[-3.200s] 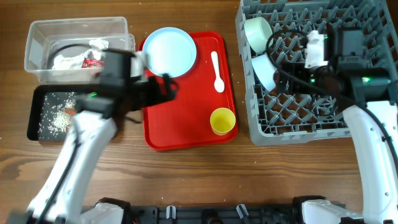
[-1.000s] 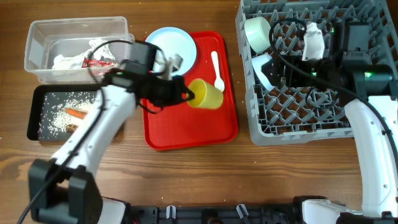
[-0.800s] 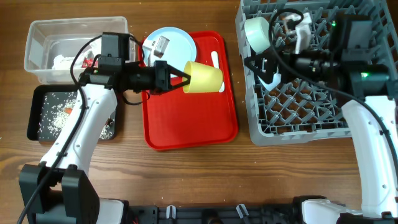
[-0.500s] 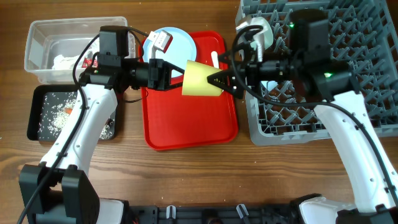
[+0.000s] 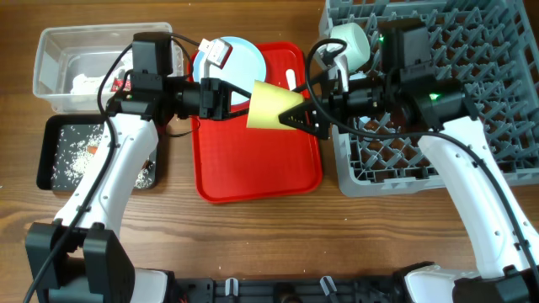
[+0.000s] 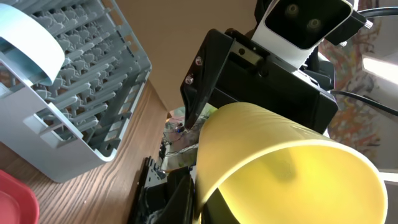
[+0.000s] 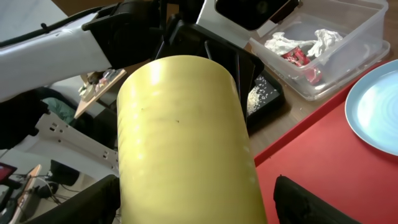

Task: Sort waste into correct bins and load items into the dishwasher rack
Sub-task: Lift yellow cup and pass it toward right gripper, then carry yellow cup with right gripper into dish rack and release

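The robot's left gripper holds the yellow cup's rim (image 5: 255, 104) over the red tray beside the dishwasher rack, so next the right gripper takes its closed end (image 5: 293, 103) and loads the cup.
The yellow cup (image 5: 271, 106) hangs on its side above the red tray (image 5: 253, 177). My left gripper (image 5: 249, 103) is shut on its rim, one finger inside and one outside (image 6: 202, 199). My right gripper (image 5: 293, 114) reaches in from the right and stands open, its fingers either side of the cup's closed end (image 7: 196, 196). The pale blue plate (image 5: 240, 63) and white spoon (image 5: 291, 81) lie on the tray's far part. A pale bowl (image 5: 349, 42) stands in the grey dishwasher rack (image 5: 438, 160).
The clear tub (image 5: 59, 50) at the back left holds crumpled paper (image 7: 292, 40) and a red wrapper (image 7: 301, 56). In front of it, the black tray (image 5: 50, 160) holds rice grains (image 5: 72, 160). Both arms meet above the red tray.
My left gripper lifted the cup off the tray and turned it toward the rack. My right gripper came left from the rack, slid over the cup's base and narrowed its fingers.
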Action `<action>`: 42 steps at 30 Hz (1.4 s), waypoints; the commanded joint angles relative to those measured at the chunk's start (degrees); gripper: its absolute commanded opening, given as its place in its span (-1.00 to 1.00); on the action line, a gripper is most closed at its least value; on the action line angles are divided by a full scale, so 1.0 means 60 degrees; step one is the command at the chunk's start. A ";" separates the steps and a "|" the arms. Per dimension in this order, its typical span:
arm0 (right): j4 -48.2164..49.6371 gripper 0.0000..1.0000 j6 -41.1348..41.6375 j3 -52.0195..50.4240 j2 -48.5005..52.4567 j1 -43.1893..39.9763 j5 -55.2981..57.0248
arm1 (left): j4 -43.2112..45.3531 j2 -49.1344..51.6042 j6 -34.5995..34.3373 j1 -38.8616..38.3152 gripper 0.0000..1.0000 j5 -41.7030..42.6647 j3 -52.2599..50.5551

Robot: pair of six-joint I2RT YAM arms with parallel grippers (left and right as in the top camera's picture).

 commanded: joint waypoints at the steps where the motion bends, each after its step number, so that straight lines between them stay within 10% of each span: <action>1: -0.0007 0.47 -0.0317 0.0084 0.0193 -0.0076 -0.0015 | 0.0040 -0.0171 0.0080 0.0106 -0.92 0.0426 0.0066; 5: 0.0000 0.09 -0.0306 0.0084 0.0193 -0.0087 -0.0018 | 0.0040 -0.0171 0.0087 0.0131 -0.56 0.0408 0.0066; 15: -0.0211 0.02 0.0929 0.0098 -0.0062 -0.1053 0.1060 | 0.0138 -0.0168 0.0091 0.0131 0.06 0.0036 0.0066; 21: -0.2885 0.03 0.2036 0.0838 -0.0958 -0.2415 0.4925 | -0.0506 -0.0168 0.0098 0.0113 0.33 -0.3716 0.0062; 29: -0.6204 0.04 0.2969 0.1785 -0.1129 -0.3421 0.9096 | -0.3406 -0.0157 0.0131 -0.0062 0.43 -0.9453 0.0044; 42: -0.7847 0.03 0.3435 0.1708 0.0907 -0.3566 1.0783 | -0.3993 -0.0157 0.0127 -0.0954 0.50 -1.1511 0.0036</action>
